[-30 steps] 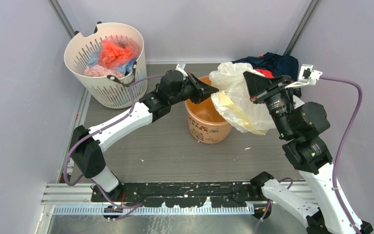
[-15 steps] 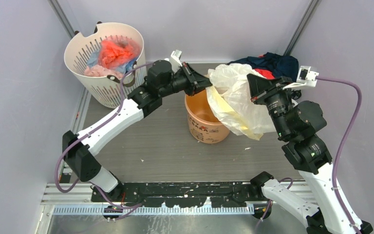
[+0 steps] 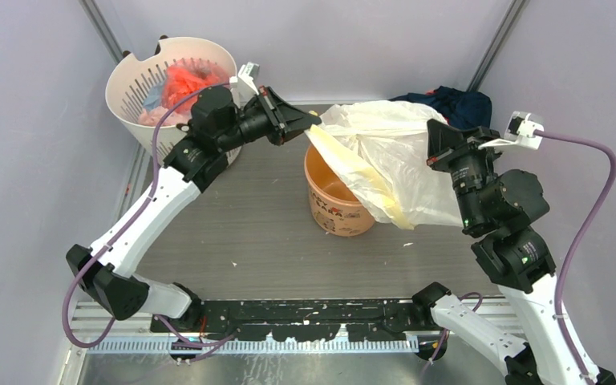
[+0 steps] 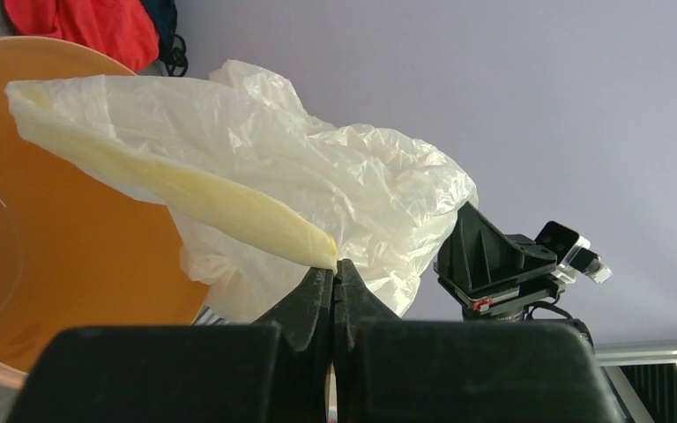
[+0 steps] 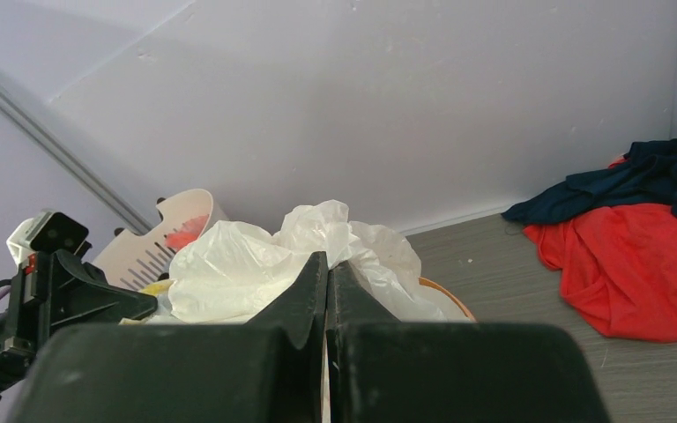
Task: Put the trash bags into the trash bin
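My right gripper is holding the trash bag's far side (image 3: pixel 421 140), so my left gripper should go on pulling the yellow edge (image 3: pixel 327 142) until the bag is stretched tight and then let go.
The trash bag (image 3: pixel 389 156), a thin pale-yellow film, hangs stretched in the air between both grippers above the orange trash bin (image 3: pixel 338 210). My left gripper (image 3: pixel 314 126) is shut on the bag's left edge, up and left of the bin's rim. My right gripper (image 3: pixel 433 132) is shut on the bag's right side. The bag's lower folds droop over the bin's right rim and outside wall. In the left wrist view the bag (image 4: pixel 256 189) pulls away from the shut tips (image 4: pixel 335 267), with the bin (image 4: pixel 44 256) behind. In the right wrist view the bag (image 5: pixel 256 264) bunches at the shut tips (image 5: pixel 328 263).
A white slotted basket (image 3: pixel 132 98) with red, pink and blue plastic bundles stands at the back left, close behind my left arm. A red and navy cloth heap (image 3: pixel 453 103) lies at the back right. Walls close in on three sides.
My left gripper has risen and pulled back to the left with the bag's edge. The bag has spread wide over the bin. My right gripper has shifted slightly to the right.
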Motion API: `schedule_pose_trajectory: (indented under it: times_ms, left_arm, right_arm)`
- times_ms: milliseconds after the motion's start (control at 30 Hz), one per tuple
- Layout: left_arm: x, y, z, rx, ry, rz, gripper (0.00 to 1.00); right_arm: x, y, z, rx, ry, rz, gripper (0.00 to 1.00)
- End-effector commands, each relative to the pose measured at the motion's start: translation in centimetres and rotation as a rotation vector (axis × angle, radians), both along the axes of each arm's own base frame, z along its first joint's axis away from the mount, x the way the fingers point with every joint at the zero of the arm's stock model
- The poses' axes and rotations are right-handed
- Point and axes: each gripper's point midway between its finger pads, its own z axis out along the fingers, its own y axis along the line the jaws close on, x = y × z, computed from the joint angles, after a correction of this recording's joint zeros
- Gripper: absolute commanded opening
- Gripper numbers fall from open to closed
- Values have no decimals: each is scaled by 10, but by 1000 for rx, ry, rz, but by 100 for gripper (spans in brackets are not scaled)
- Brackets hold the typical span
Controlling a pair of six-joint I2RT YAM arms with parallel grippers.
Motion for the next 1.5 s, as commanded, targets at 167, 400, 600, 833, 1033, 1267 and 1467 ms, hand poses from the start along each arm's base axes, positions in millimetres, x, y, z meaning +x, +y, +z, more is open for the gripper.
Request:
schedule_pose_trajectory:
  times_ms: [167,400,600,833,1033,1267,1467]
  left_arm:
    - [-18,15,48,-39,-120,-81,0]
    - [-31,27,86,-68,-200,-113,0]
    - [-45,36,114,-89,-261,-144,0]
    - [-51,55,128,-93,-298,-135,0]
    - [-55,69,138,-117,-317,-135,0]
    - [-55,74,132,-155,-321,-143,10]
    - [-53,73,114,-182,-296,-138,24]
  right_arm:
    - [-18,-22,38,27,-92,-61,1]
    - [-44,-37,66,46,-168,-63,1]
    - [-61,-44,78,58,-205,-47,1]
    - [-63,-47,71,56,-193,-57,1]
    - [-62,-42,68,55,-184,-38,1]
    - [-52,-20,65,58,-176,48,1]
    - [-35,-3,63,74,-173,88,1]
